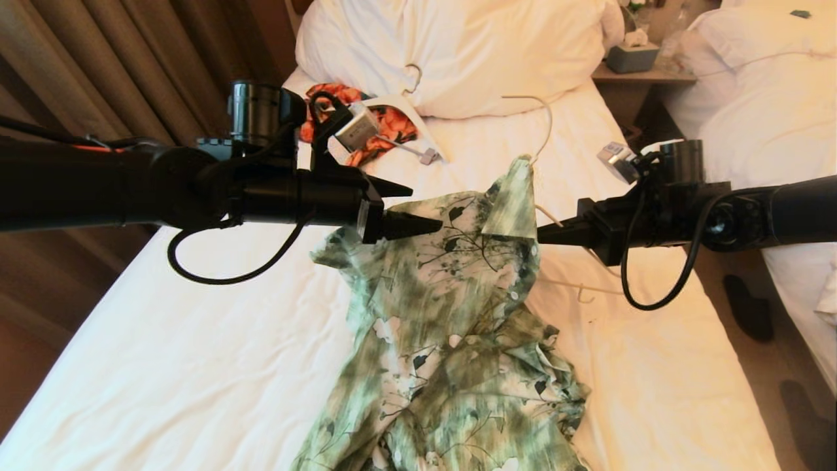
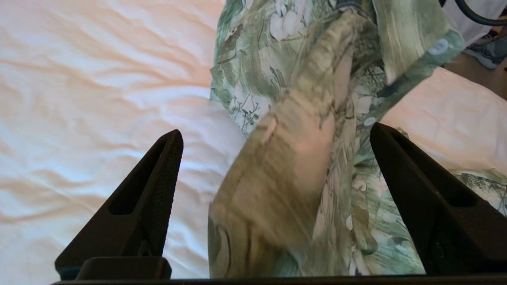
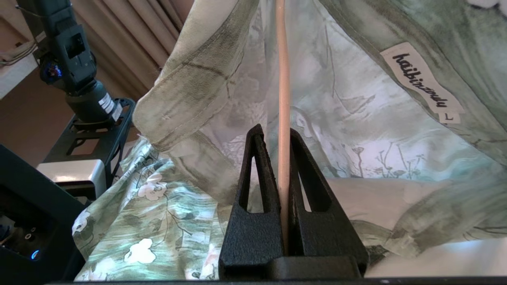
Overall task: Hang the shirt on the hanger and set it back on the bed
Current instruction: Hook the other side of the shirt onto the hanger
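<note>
My gripper is to carry the shirt by its shoulder, and the cream hanger [image 1: 548, 124] will move along inside, as the hanger's hook rises out of the shirt's peaked collar [image 1: 518, 196].
The green-and-white flowered shirt [image 1: 451, 307] hangs in a bunch over the white-sheeted bed [image 1: 163, 366], its collar lifted to a peak. The thin cream hanger [image 1: 544, 124] rises out of the collar with its hook up. My right gripper [image 1: 546, 234] comes in from the right and is shut on the hanger rod [image 3: 282, 79], with the shirt's [image 3: 356, 130] inside and neck label behind the gripper [image 3: 277, 132]. From the left, my left gripper [image 1: 425, 209] is open at the shirt's shoulder. A blurred fold of shirt [image 2: 285, 170] lies between that gripper's [image 2: 275, 134] spread fingers.
An orange-and-black garment [image 1: 386, 124] and a thicker white hanger [image 1: 400, 103] lie near the big pillow [image 1: 458, 46]. A nightstand with a tissue box [image 1: 631, 55] and another bed [image 1: 771, 98] stand on the right. Curtains [image 1: 98, 59] hang on the left.
</note>
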{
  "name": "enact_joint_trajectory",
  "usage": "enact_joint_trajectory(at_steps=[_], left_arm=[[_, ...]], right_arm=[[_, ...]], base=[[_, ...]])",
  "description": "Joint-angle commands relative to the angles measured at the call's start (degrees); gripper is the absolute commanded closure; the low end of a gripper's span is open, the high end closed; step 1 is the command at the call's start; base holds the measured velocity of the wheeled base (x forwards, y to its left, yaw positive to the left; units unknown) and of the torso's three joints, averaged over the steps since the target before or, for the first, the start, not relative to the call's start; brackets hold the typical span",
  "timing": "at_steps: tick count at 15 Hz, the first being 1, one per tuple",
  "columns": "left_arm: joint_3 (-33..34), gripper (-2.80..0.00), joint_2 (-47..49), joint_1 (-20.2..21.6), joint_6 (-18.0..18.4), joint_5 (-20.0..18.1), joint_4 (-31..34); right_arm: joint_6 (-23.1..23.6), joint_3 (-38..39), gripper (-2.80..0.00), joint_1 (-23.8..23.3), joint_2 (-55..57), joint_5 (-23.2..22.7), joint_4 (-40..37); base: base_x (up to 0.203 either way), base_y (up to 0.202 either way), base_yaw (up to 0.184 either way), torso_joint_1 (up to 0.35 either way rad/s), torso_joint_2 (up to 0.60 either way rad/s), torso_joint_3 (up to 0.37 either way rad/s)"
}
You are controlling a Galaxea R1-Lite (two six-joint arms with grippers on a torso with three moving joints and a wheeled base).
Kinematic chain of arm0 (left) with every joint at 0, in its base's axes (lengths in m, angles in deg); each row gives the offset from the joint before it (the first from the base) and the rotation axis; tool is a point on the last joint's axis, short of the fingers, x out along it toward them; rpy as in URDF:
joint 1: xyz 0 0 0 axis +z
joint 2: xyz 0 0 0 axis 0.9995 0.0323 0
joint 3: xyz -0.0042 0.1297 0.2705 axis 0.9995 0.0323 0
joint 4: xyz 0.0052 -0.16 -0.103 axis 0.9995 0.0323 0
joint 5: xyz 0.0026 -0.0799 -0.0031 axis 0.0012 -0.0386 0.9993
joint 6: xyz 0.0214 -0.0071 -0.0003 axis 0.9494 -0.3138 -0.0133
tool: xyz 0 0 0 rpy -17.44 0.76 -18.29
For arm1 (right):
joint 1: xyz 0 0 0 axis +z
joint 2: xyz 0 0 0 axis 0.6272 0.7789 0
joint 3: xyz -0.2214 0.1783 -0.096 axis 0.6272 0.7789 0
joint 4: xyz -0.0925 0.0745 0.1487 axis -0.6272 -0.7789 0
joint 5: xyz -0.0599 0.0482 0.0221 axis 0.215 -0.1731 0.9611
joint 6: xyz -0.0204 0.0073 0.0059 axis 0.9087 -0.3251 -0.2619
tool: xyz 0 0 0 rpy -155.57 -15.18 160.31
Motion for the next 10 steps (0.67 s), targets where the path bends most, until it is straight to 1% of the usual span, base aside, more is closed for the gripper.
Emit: enact_joint_trajectory(at_steps=[1, 2, 8, 9, 10], left_arm=[[-1.35, -2.8, 1.98, -0.27, 0.08, -0.16, 0.02], [-2.53, -2.8, 3.11, -0.59, 0.03, -0.15, 0.08], [-2.34, -2.8, 3.93, -1.56, -0.15, -0.15, 0.03], [-2.36, 0.0, 4.13, -1.68, -0.15, -0.15, 0.03], [-2.36, 0.0, 4.13, -2.01, -0.15, -0.15, 0.03]], right_arm=[[0.13, -0.01, 0.0, 0.29, 0.06, -0.46, 0.07], [0.13, -0.01, 0.0, 0.29, -0.03, -0.41, 0.07], [0.13, 0.16, 0.0, 0.63, -0.04, -0.47, 0.07], [0.13, 0.16, 0.0, 0.73, -0.12, -0.47, 0.07], [0.13, 0.16, 0.0, 0.82, -0.21, -0.47, 0.07]], base=[[0.0, 0.0, 0.0, 0.0, 0.0, 0.0], [0.0, 0.0, 0.0, 0.0, 0.0, 0.0], [0.0, 0.0, 0.0, 0.0, 0.0, 0.0], [0.0, 0.0, 0.0, 0.0, 0.0, 0.0], [0.0, 0.0, 0.0, 0.0, 0.0, 0.0]])
